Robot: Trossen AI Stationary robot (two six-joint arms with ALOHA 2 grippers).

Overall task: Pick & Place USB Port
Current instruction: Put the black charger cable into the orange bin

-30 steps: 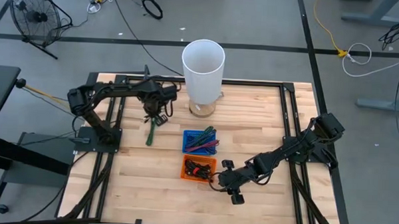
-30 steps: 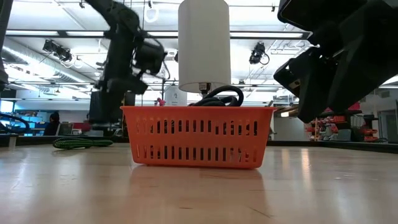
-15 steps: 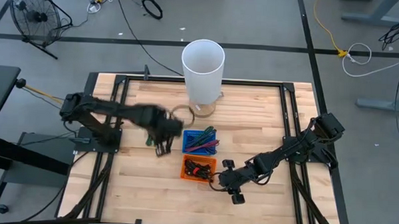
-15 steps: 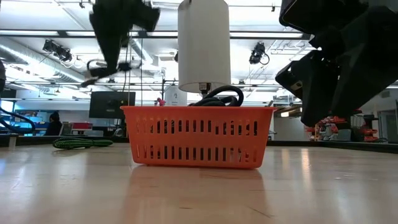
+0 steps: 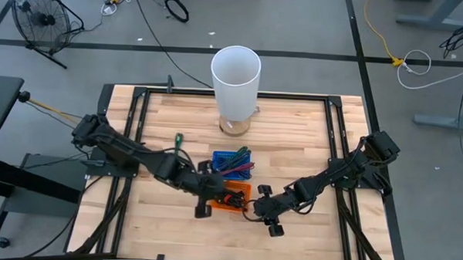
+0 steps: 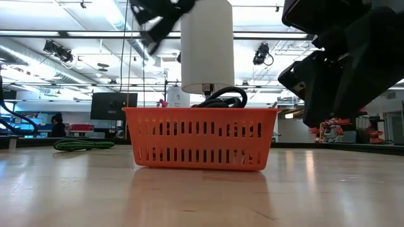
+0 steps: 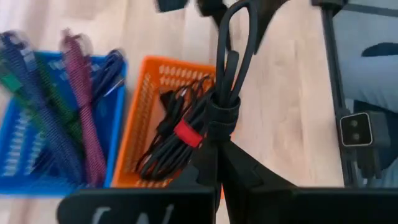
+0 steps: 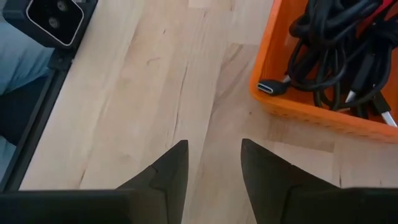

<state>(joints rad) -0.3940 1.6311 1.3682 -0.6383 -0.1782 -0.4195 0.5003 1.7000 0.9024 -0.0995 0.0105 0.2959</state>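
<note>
I should go on lowering the coiled black cable (image 7: 223, 118) with my left gripper until it gets near the orange basket's black cables (image 7: 177, 134), then let go, because it hangs clear above them.
My left gripper (image 7: 217, 146) is shut on a coiled black cable (image 7: 225, 93) and stands over the orange basket (image 5: 229, 196), high in the low view (image 6: 161, 16). The orange basket (image 7: 149, 106) holds more black cables, one with a red tie (image 7: 188, 134). My right gripper (image 8: 214, 165) is open, low over the bare table just right of the orange basket (image 8: 311, 115), also seen in the high view (image 5: 263, 210). A blue basket (image 5: 232, 162) of coloured braided cables sits on the far side of the orange one. My left gripper pinches the black cable bundle between its two fingers just below the black strap (image 7: 219, 118) that wraps it. The fingers lie along the bundle. Its loop end (image 7: 239, 37) sticks out past the fingertips, and the bundle is clear of the basket below.
A tall white cylinder (image 5: 235, 76) stands at the table's far middle. A green cable (image 5: 179, 138) lies on the table left of the blue basket, also seen in the low view (image 6: 82, 145). Black frame rails (image 5: 335, 141) run along the table's edges.
My left arm has swung fast from the far left of the table, beside the green cable, toward the near side and right, ending over the orange basket. The green cable has stayed on the table. My right arm has kept still.
</note>
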